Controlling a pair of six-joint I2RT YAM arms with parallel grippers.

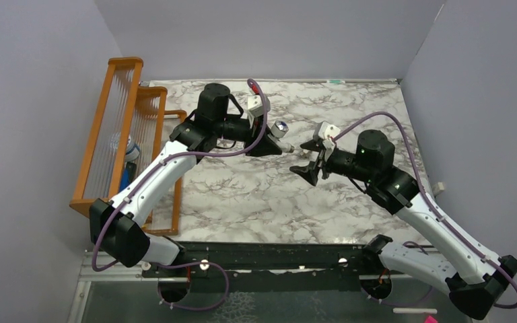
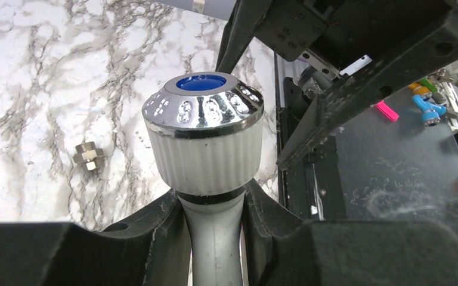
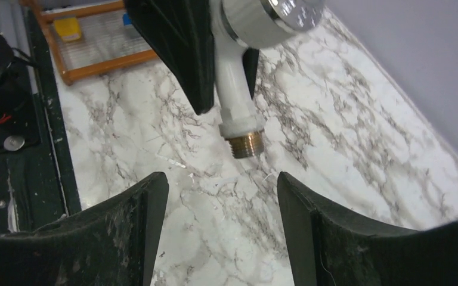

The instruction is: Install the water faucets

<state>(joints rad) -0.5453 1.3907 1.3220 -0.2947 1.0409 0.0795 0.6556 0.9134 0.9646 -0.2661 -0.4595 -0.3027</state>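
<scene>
Next, I line up my right gripper with the faucet and close it just below the white collar [image 3: 244,138], because the faucet's threaded end [image 3: 247,146] slants past my right gripper's open fingers.
My left gripper [image 1: 274,142] is shut on the white faucet [image 1: 281,127] and holds it above the marble table. In the left wrist view the fingers clamp its neck [image 2: 213,238] just under the ribbed knob with the silvery cap and blue dot [image 2: 201,113]. A small brass-grey nut [image 2: 88,157] lies on the marble to its left. My right gripper [image 1: 309,165] is open and empty, just right of the faucet. In the right wrist view its jaws stand wide apart [image 3: 222,187] below the faucet's threaded end [image 3: 245,143], not touching it.
An orange wooden rack [image 1: 118,128] stands along the table's left edge with small blue and white items inside; it also shows in the right wrist view [image 3: 101,56]. Grey walls enclose the table. Small coloured parts [image 2: 426,107] lie beyond the black base rail.
</scene>
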